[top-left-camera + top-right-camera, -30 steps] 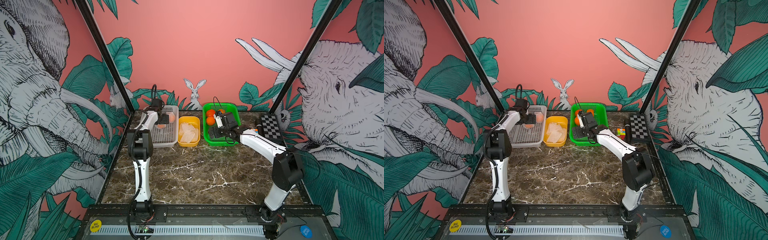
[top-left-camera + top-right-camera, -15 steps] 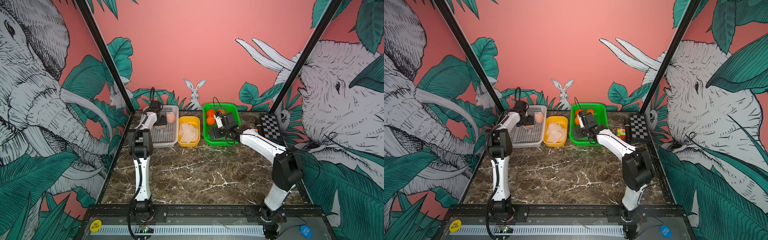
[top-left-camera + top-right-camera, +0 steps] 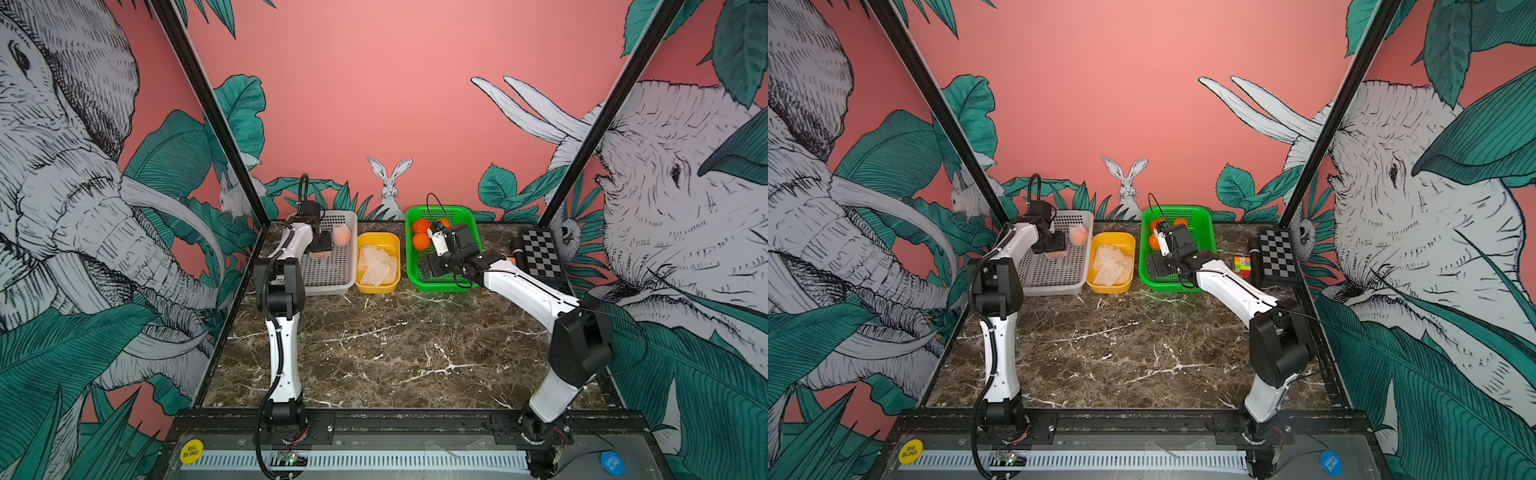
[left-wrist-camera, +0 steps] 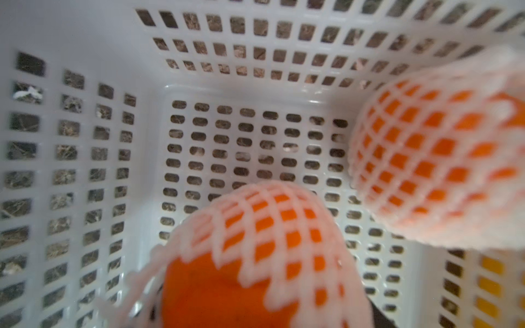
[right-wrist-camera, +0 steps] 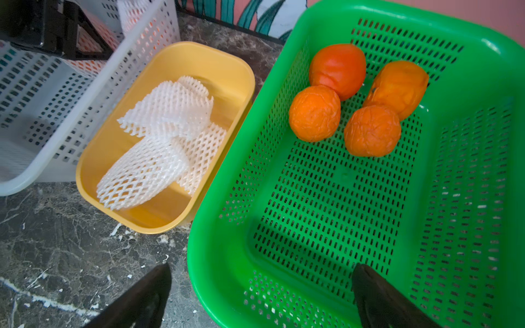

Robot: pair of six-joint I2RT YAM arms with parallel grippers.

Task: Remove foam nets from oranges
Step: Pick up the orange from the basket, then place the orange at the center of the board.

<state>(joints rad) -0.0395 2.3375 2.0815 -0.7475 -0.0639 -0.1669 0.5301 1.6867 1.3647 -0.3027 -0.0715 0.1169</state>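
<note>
The netted orange (image 4: 262, 257) is clear of its neighbour and the marble before the yellow tub (image 3: 390, 340) is open, so my left gripper keeps going there and lets go of the orange.
Two oranges in foam nets lie in the white basket (image 3: 332, 284). My left gripper (image 3: 320, 249) reaches down into the basket and is shut on the nearer netted orange (image 4: 270, 241), whose bare skin shows at the net's open end. The second netted orange (image 4: 437, 159) rests against the basket's far right wall (image 3: 341, 235). Several bare oranges (image 5: 314, 113) sit at the back of the green basket (image 5: 483, 85). My right gripper (image 5: 261, 284) hangs open and empty over that basket's front left rim, one finger on each side of it.
A yellow tub (image 3: 378, 286) between the two baskets holds several empty foam nets (image 5: 162, 136). At the right of the marble table sit a multicoloured puzzle cube (image 3: 1242, 266), a black cylinder (image 3: 1253, 257) and a chequered board (image 3: 540, 253).
The left gripper's jaws have narrowed around the netted orange in the white basket. The right arm has begun to move, its elbow shifting slightly to the right.
</note>
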